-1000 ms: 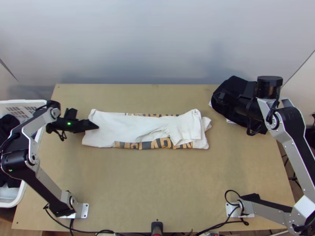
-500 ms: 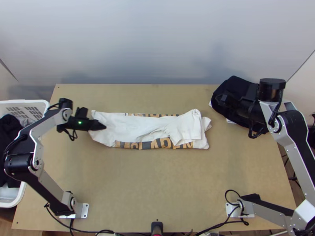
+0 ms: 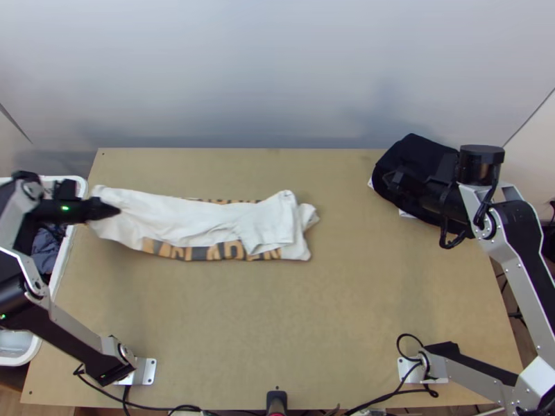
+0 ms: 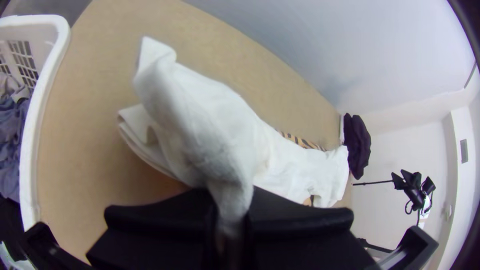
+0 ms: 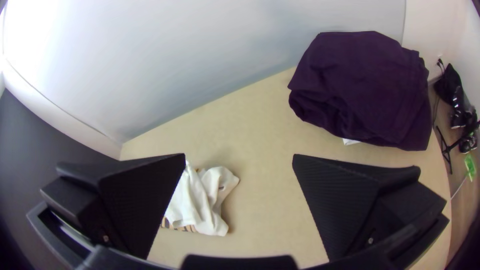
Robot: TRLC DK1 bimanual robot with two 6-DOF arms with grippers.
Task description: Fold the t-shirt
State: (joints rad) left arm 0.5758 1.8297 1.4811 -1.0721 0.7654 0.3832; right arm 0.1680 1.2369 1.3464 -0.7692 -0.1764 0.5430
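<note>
Printed lettering (image 3: 209,252) shows past the plain cloth, so the robot should expect more print hidden in the white t-shirt's folds (image 3: 222,223) when it carries the t-shirt.
The white t-shirt (image 3: 208,225) lies as a long folded strip on the left half of the table, its printed lettering showing along both long edges. At its left end is my left gripper (image 3: 114,209). In the left wrist view the left gripper (image 4: 231,215) is shut on the t-shirt's (image 4: 215,120) end, which is bunched between the fingers. My right gripper (image 3: 390,179) is at the dark pile at the back right. In the right wrist view the right gripper (image 5: 239,165) stands open with nothing between its fingers, and part of the t-shirt (image 5: 200,200) lies beyond.
A dark pile of cloth (image 3: 416,156) lies at the table's back right corner. The white basket (image 3: 28,350) with clothes in it stands at the table's left edge, close to the left arm. Bare wood (image 3: 277,326) stretches in front of the t-shirt.
My left gripper has moved left, and the whole t-shirt has slid left with it. Earlier that gripper was at the shirt's left end farther right. The right arm has shifted slightly to the right.
</note>
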